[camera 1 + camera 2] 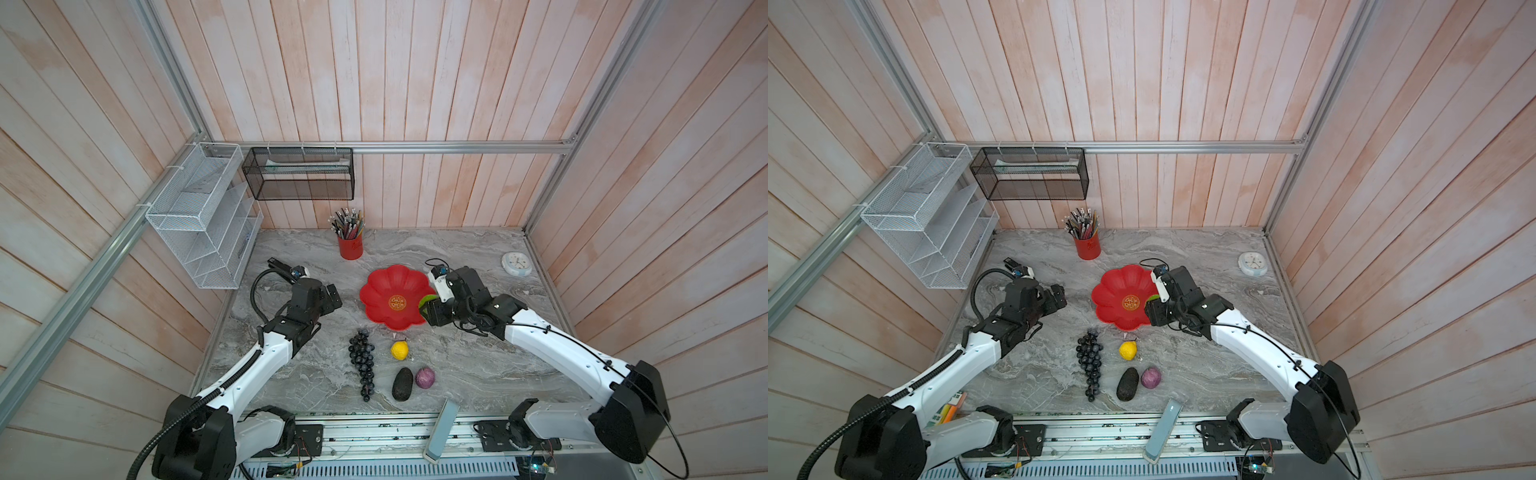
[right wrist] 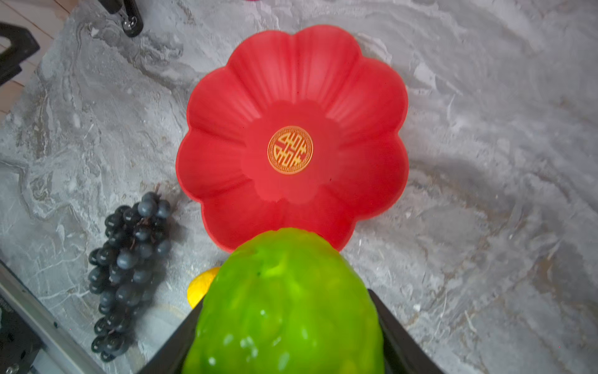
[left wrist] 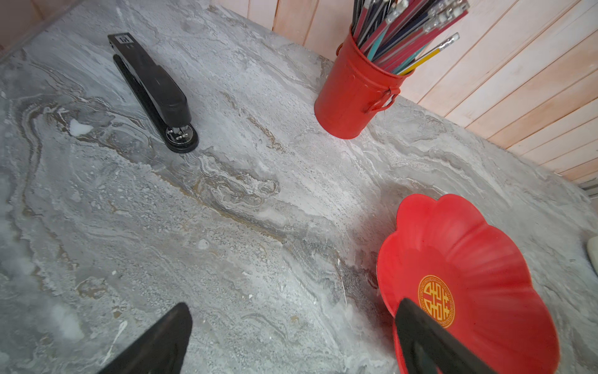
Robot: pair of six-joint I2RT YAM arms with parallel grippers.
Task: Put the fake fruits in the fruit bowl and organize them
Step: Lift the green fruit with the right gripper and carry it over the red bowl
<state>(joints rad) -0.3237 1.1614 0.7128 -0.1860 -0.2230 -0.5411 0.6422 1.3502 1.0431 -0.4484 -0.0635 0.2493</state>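
Note:
My right gripper should keep moving outward and down, as the green ball is above the rim of the empty red bowl [image 1: 432, 290], and let go beside the bowl's gold emblem [image 1: 397, 302].
The red scalloped fruit bowl [image 1: 386, 282] [image 1: 1117, 286] [image 2: 291, 81] sits mid-table with nothing in it. My right gripper [image 1: 424, 306] [image 2: 288, 323] is shut on the bumpy green ball [image 1: 427, 299] [image 1: 1153, 297] [image 2: 288, 291], held over the bowl's right rim. My left gripper [image 1: 336, 297] [image 3: 294, 306] stands open and empty, left of the bowl [image 3: 453, 233]. In front of the bowl the dark grape bunch [image 1: 361, 361] [image 2: 129, 259], yellow pear-shaped fruit [image 1: 400, 350], dark avocado-like oval [image 1: 402, 384] and small purple fruit [image 1: 425, 377] lie on the marble.
A red pencil cup [image 1: 350, 245] [image 3: 352, 97] stands behind the bowl. A black stapler [image 3: 155, 94] lies at the back left. A white clock [image 1: 516, 264] lies at the back right. A grey-blue bar [image 1: 442, 428] leans at the front edge. Wire racks [image 1: 199, 216] hang on the left wall.

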